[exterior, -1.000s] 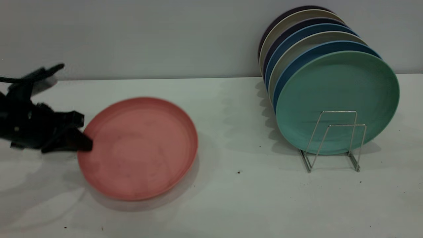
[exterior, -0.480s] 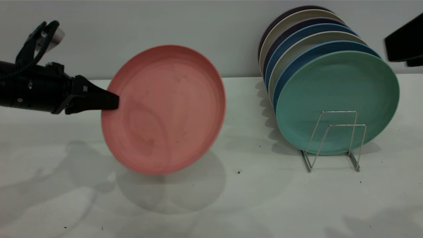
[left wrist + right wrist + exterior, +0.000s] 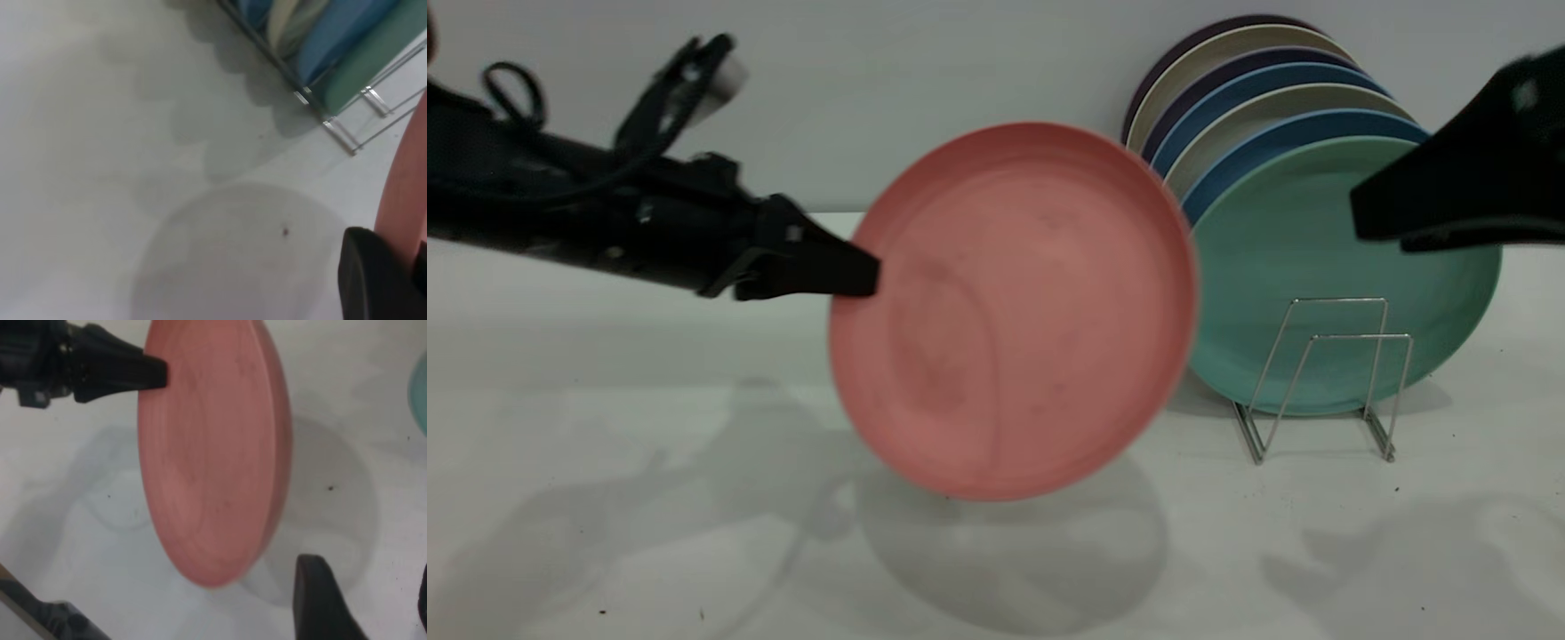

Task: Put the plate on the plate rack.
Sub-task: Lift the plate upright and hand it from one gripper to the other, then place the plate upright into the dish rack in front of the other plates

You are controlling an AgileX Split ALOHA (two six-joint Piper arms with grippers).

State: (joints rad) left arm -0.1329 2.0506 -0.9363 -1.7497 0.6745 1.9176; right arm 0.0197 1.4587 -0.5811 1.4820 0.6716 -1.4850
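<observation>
My left gripper should keep bringing the plate over until my right gripper grips the salmon-pink plate's free rim [image 3: 1189, 286], because that rim of the plate faces my open right gripper.
The salmon-pink plate [image 3: 1023, 311] hangs in the air, tilted nearly upright, just left of the plate rack [image 3: 1360, 336], and overlaps the mint-green plate [image 3: 1325, 267] standing in it. My left gripper [image 3: 863, 276] is shut on the plate's left rim. The left wrist view shows the plate's edge [image 3: 403, 180] between the dark fingers [image 3: 373, 280] and the rack's wires [image 3: 347, 140] beyond. My right gripper [image 3: 1360, 222] hovers open and empty at upper right, in front of the racked plates. The right wrist view shows its fingers [image 3: 320, 600] apart, near the plate [image 3: 213, 447].
The rack holds several upright plates, blue [image 3: 1280, 133] and cream ones behind the mint-green one; its two front loops stand free. A grey wall runs behind the white table [image 3: 649, 498]. Small dark specks lie on the table.
My left gripper has lifted the pink plate off the table, tipped it upright and carried it right toward the rack. My right gripper has come in from the upper right.
</observation>
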